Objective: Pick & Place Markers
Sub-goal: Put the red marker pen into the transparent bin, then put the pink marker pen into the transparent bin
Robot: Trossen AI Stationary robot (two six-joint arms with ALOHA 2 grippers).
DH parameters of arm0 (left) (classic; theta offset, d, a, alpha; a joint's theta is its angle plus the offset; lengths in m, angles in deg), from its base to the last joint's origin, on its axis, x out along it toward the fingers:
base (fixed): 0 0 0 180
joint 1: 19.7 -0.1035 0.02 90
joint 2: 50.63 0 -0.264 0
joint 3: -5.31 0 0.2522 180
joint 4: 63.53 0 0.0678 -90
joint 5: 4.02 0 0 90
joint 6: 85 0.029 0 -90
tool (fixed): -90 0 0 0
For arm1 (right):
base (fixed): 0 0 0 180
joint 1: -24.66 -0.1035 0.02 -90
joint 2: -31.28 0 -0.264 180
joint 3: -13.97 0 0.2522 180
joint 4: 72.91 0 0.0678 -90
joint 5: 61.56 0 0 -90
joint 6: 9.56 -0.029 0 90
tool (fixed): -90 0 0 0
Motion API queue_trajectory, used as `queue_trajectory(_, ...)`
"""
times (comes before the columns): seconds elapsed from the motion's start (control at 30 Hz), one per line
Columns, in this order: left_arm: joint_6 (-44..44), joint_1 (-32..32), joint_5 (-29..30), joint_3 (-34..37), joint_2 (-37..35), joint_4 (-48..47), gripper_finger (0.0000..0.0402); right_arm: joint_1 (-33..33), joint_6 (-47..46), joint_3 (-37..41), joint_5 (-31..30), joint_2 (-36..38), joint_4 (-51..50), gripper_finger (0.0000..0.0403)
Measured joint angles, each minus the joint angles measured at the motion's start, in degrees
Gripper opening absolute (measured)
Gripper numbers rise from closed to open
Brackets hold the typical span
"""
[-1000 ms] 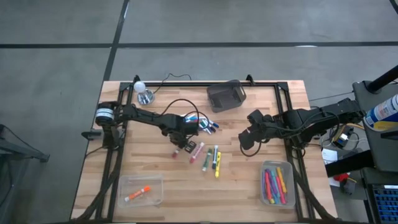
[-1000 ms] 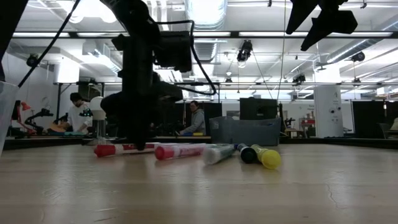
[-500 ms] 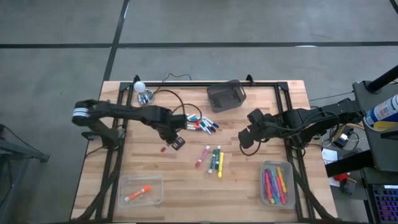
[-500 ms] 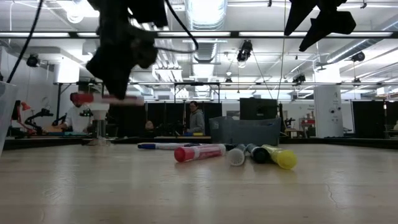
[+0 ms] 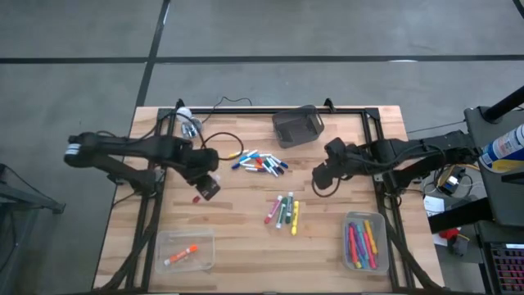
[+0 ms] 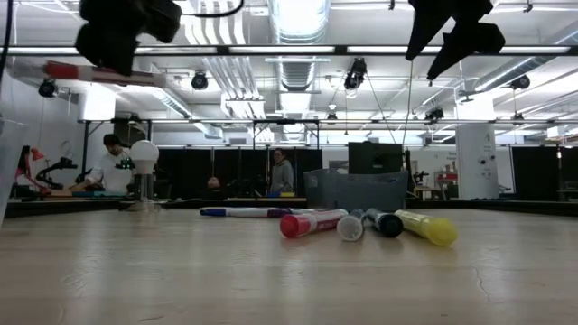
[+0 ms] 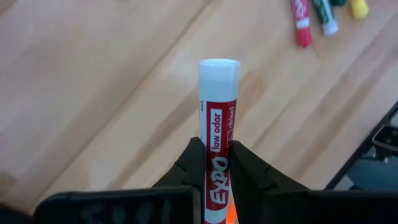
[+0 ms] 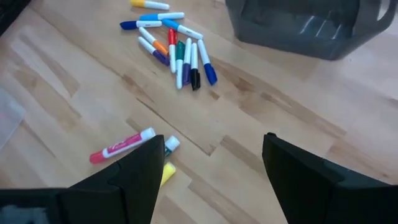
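Note:
My left gripper keeps going to the clear tray and lets go there, because the red-and-white marker [image 6: 117, 76] hangs level and there is an open part of the tray's bottom beside the orange marker [image 5: 202, 256].
My left gripper [image 5: 205, 187] hangs high over the table's left half, shut on a red-and-white marker [image 7: 218, 118], which in the low view [image 6: 99, 72] sits far above the tabletop. My right gripper [image 5: 321, 182] stands open above the table's right half, holding nothing; its fingers [image 8: 134, 168] frame bare wood. Several thin markers [image 5: 260, 161] lie in a pile at mid-table. A few thick markers [image 5: 282, 211] lie side by side nearer the front. My left gripper pinches the marker's labelled barrel [image 7: 216, 155] between its two fingers [image 7: 193, 163], about mid-length. The fingers come steeply from above and lie across the marker. It is lifted clear, nearly level, its white end [image 7: 219, 68] and its red cap [image 5: 195, 198] sticking out on opposite sides.
A clear tray [image 5: 205, 260] at the front left holds an orange marker [image 5: 182, 256]. Another tray [image 5: 379, 221] at the front right holds several markers. A dark plastic bin [image 5: 297, 125] stands at the far middle, a bulb-shaped thing [image 5: 188, 123] at the far left.
My left gripper has risen and drawn back toward the table's left edge, staying shut on the red marker. It has lifted the marker from beside the thick markers to high above the table. Those thick markers have rolled a little toward the right.

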Motion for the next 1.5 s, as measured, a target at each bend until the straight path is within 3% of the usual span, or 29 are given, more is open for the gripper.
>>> queue_trajectory(0.2,-4.0,8.3,0.1,0.0,-1.1,-0.4,0.0038,1.5,2.0,0.0,0.2,0.0,0.1,0.0258)
queue_trajectory(0.5,-17.7,31.5,2.4,0.0,2.5,2.9,0.0038,2.7,4.8,0.0,0.2,0.0,0.1,0.0258)
queue_trajectory(0.6,-22.3,36.4,2.6,0.0,5.6,3.0,0.0038,2.8,6.8,0.0,0.2,0.0,0.1,0.0258)
queue_trajectory(0.8,-21.8,38.5,1.7,0.0,12.2,8.5,0.0038,3.1,7.7,0.0,0.2,0.0,0.1,0.0258)
queue_trajectory(1.07,-11.7,38.5,-4.4,0.0,22.0,7.4,0.0038,3.3,8.1,0.0,0.5,0.0,0.1,0.0258)
queue_trajectory(1.3,-12.1,38.3,-4.8,0.1,23.3,5.7,0.0115,3.2,8.5,0.0,1.9,0.0,0.0,0.0258)
queue_trajectory(1.5,-19.1,37.6,-8.4,0.1,22.7,4.3,0.0142,3.2,14.3,0.0,4.5,0.1,-0.4,0.0258)
